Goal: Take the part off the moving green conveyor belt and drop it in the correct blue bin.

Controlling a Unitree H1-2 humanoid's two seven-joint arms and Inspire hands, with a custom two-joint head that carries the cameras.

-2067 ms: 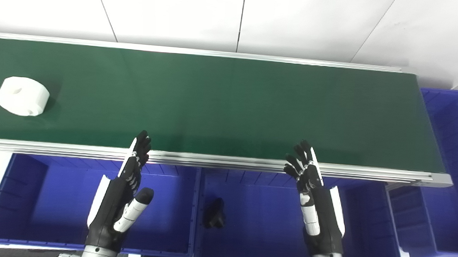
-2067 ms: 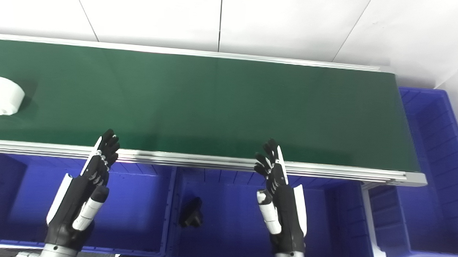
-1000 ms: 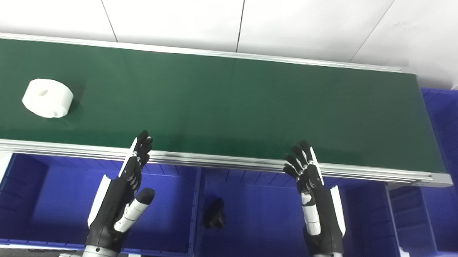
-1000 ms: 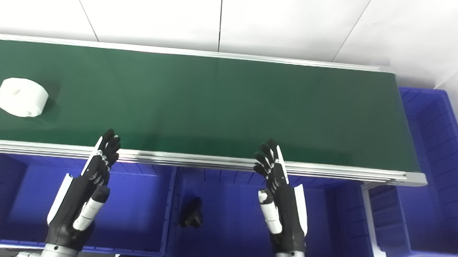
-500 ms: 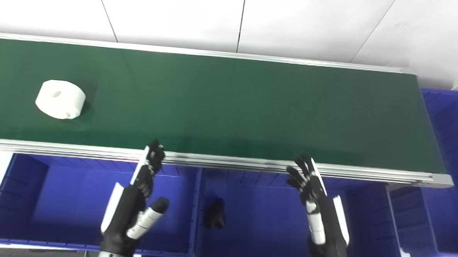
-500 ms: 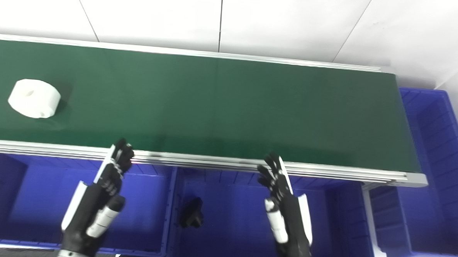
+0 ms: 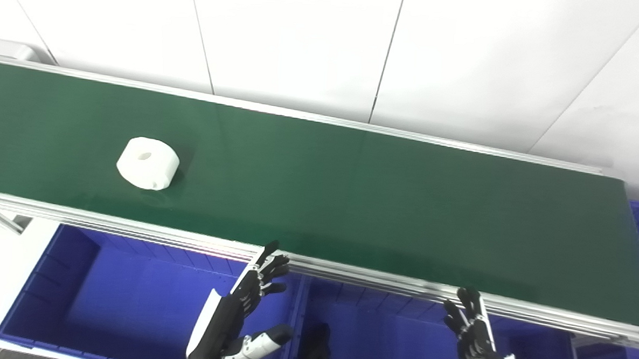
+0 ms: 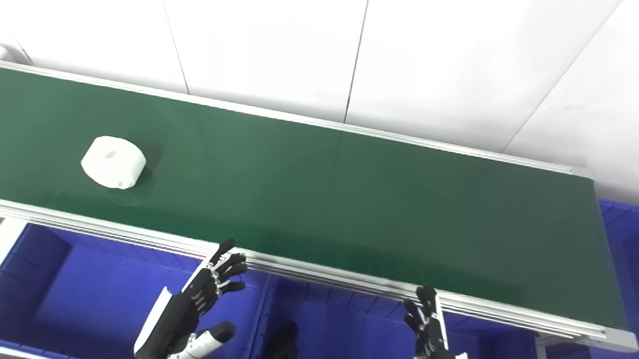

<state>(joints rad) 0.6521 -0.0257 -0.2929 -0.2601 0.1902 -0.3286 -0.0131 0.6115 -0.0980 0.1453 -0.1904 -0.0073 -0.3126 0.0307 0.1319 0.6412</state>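
The white part [image 7: 147, 163] has a curved side [image 7: 135, 174] under its hole. It should tip over onto its side when I drop it into the bin.
A white round part [image 7: 148, 163] with a hole in its top lies on the green conveyor belt [image 7: 351, 202], left of centre. My left hand [image 7: 240, 316] hovers open over the left blue bin [image 7: 130, 306], below the belt's near rail and right of the part. My right hand [image 7: 472, 334] is open too, at the bottom edge over the middle blue bin [image 7: 388, 333]; only its fingers show. Neither hand touches the part.
A small black part [image 7: 316, 352] lies in the middle bin. Another blue bin [image 8: 638, 236] stands past the belt's right end. An aluminium rail [image 7: 348, 272] runs along the belt's near edge. A white wall is behind the belt.
The camera has swung up and left, tilting the whole picture. The white part has ridden rightward along the belt. Both hands sit lower in the picture and stay open.
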